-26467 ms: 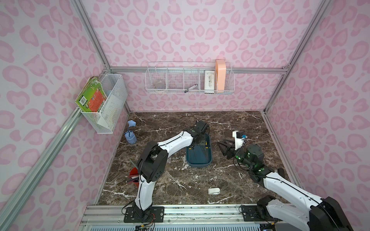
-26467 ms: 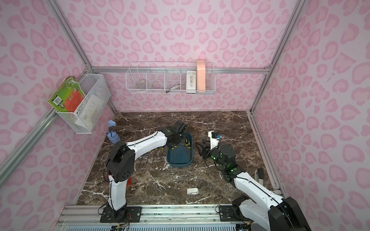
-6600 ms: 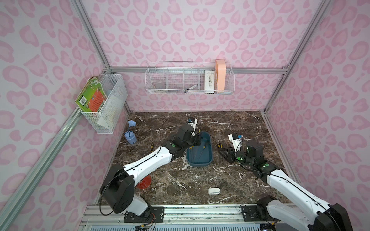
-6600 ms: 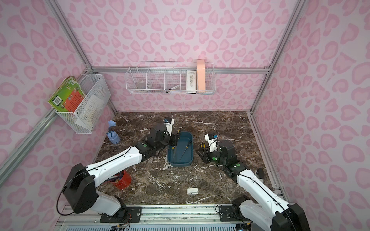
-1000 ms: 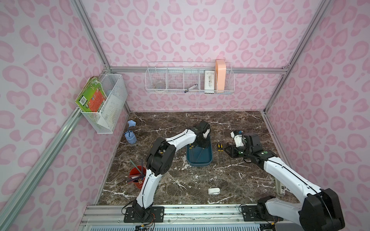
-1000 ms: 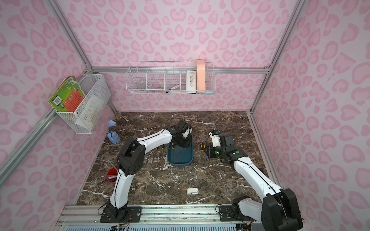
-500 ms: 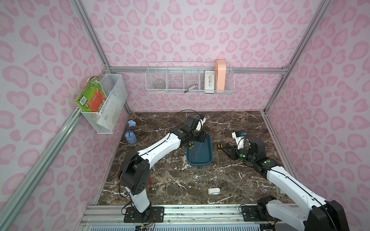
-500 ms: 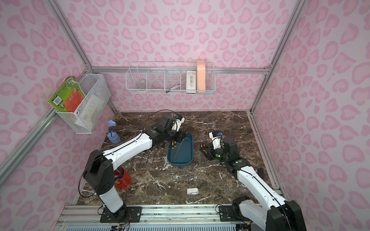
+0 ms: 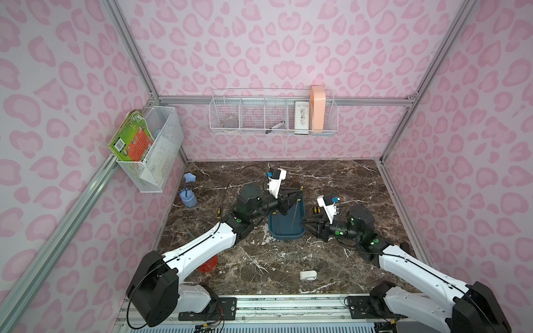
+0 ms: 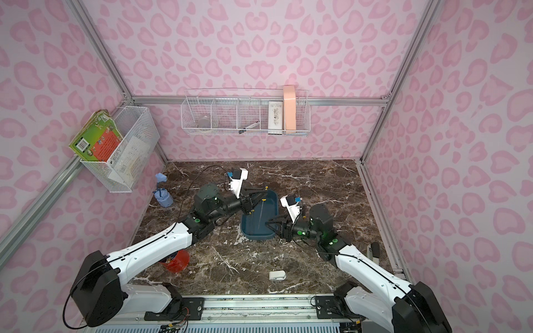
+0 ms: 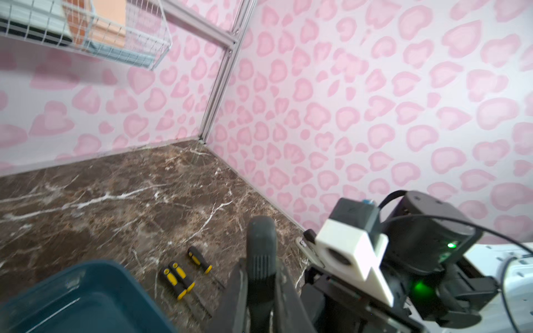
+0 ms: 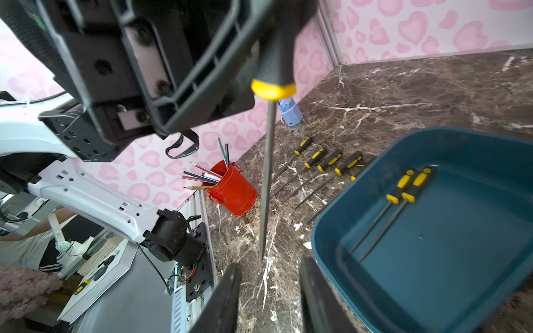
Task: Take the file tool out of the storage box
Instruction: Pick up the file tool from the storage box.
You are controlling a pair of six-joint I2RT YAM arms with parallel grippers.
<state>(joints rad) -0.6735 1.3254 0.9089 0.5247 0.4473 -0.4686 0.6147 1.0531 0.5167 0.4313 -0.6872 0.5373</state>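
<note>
My left gripper is holding the file tool's handle and the row of files (image 9: 316,210) is on my right gripper's side, so next my right gripper grabs the file tool by its tip (image 12: 262,256).
The storage box (image 9: 285,235) (image 10: 256,235) is a dark teal tub in the middle of the marble floor. My left gripper (image 9: 294,199) (image 10: 253,201) (image 11: 261,291) hangs above its far end, shut on the black handle of a file tool (image 11: 261,239). The file's thin shaft (image 12: 266,173) points down below a yellow collar, its tip just above my right gripper (image 12: 269,274). My right gripper (image 9: 308,225) (image 10: 272,225) stands open with nothing in it at the box's right wall (image 12: 326,230). Two more files (image 12: 403,187) lie inside the box.
Several yellow-and-black files (image 12: 320,161) lie on the floor left of the box, three others (image 11: 184,274) on its right. A red cup of pencils (image 9: 207,263) (image 12: 233,190), a blue holder (image 9: 187,199) and a small white block (image 9: 308,275) stand around. Wire baskets (image 9: 274,115) hang on the walls.
My left gripper has lifted the file up out of the box. The right gripper's jaws have drawn closer together.
</note>
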